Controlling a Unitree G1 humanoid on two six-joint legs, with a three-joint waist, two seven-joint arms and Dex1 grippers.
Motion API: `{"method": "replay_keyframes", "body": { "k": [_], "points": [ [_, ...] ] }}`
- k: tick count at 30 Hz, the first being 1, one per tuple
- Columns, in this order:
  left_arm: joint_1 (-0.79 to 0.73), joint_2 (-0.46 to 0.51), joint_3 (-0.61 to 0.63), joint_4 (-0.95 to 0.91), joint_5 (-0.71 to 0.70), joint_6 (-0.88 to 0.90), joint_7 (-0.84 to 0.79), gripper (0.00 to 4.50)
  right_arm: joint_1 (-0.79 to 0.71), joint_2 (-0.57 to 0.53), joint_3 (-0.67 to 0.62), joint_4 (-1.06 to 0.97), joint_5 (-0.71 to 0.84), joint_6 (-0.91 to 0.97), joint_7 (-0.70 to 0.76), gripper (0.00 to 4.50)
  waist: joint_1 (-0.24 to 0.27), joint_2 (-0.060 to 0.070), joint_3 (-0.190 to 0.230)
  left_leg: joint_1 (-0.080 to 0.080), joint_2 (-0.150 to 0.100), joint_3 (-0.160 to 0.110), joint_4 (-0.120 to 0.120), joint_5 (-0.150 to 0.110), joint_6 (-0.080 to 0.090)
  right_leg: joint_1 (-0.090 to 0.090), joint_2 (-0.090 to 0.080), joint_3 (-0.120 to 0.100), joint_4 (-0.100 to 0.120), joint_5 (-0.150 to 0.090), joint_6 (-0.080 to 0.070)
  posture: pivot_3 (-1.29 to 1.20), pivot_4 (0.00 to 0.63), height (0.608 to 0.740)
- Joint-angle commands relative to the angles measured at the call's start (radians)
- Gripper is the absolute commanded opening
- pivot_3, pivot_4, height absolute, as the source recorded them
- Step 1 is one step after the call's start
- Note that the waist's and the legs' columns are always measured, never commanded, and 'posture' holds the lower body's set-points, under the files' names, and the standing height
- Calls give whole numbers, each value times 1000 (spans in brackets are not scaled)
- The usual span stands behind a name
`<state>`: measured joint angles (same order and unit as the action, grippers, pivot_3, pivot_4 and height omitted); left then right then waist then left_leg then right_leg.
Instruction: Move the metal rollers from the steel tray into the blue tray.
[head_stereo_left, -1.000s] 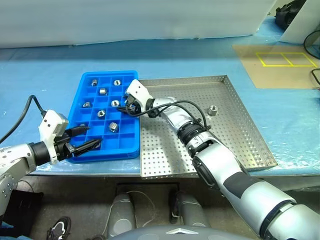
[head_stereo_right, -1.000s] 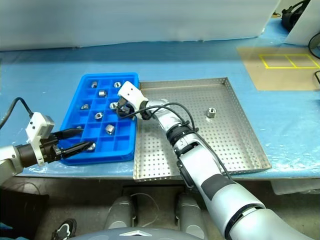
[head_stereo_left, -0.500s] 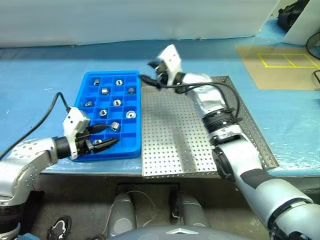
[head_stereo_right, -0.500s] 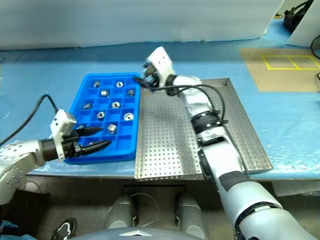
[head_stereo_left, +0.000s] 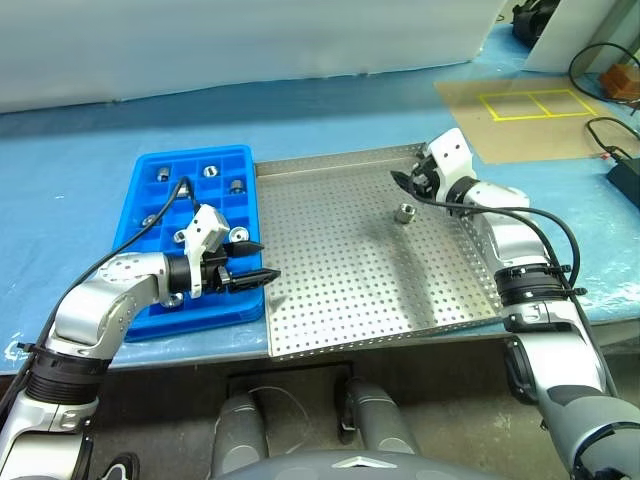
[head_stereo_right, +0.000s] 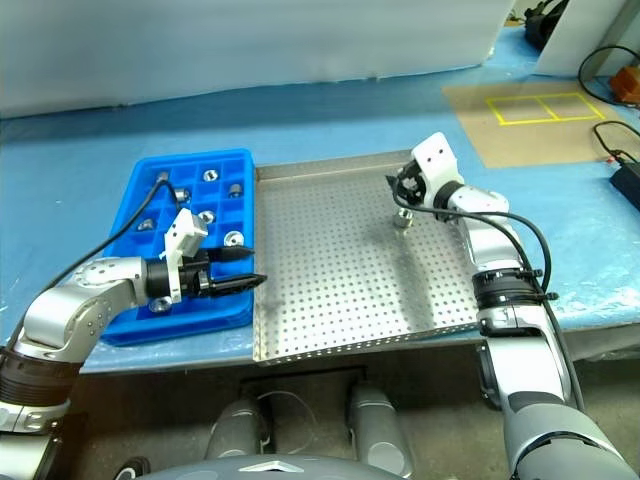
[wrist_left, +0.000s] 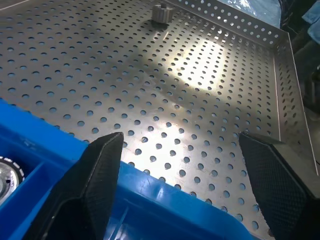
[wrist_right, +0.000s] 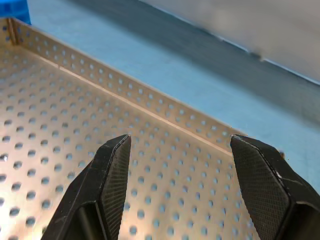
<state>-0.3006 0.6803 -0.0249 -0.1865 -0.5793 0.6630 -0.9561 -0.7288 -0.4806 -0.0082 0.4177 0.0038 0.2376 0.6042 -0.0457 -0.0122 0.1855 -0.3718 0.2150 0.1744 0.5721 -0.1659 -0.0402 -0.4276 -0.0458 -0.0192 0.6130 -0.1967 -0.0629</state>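
Observation:
The lone roller stands upright and clear of the steel tray's sides, so the robot's right gripper keeps lowering its open fingers around the roller's body and closes there.
The blue tray lies at the left with several metal rollers in its cells. Right of it sits the steel tray, with one roller on its far right part, also seen in the left wrist view. My left gripper hangs open and empty over the blue tray's near right edge, pointing across the steel floor. My right gripper is open and empty just above and behind the lone roller, over the steel tray's floor near the far rim.
A blue sheet covers the table. A brown board with yellow taped squares lies at the back right, with black cables beyond it. The steel tray's front edge overhangs the table edge.
My right gripper left the blue tray and swung far right to the back of the steel tray. My left gripper moved right along the blue tray's near edge. The camera also shifted.

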Motion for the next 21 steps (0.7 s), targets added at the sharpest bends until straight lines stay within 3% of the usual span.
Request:
{"method": "replay_keyframes", "body": {
  "k": [1, 10, 15, 21],
  "points": [
    [-25, -1, -7, 13, 17, -29, -27, 3886, 26, -6, -11, -51, 14, 18, -9, 3225, -1, 0, 0, 0, 0, 0, 1, 0, 0, 0, 0, 0, 0, 0, 0, -387, 150, 740],
    [-6, 6, 16, 8, 23, -17, -34, 3886, 50, 23, -16, 120, 16, -12, -37, 3225, 1, 0, 0, 0, 1, 0, 4, -1, 2, 2, 0, 0, 1, 1, 0, -353, 150, 740],
    [19, 3, 23, -23, 16, -6, -20, 3886, 19, 79, -84, 214, 112, 40, -11, 3225, 0, 1, 0, -1, 1, 0, 4, -2, 2, 2, 0, 0, 0, 1, 0, -338, 150, 740],
    [32, 10, 30, -35, 15, 1, -13, 3886, -26, 80, -65, 341, 83, 7, -26, 3225, 3, 1, 0, -1, 1, 0, 4, -2, 2, 2, -1, 0, 1, 1, -1, -324, 150, 740]
  ]
}}
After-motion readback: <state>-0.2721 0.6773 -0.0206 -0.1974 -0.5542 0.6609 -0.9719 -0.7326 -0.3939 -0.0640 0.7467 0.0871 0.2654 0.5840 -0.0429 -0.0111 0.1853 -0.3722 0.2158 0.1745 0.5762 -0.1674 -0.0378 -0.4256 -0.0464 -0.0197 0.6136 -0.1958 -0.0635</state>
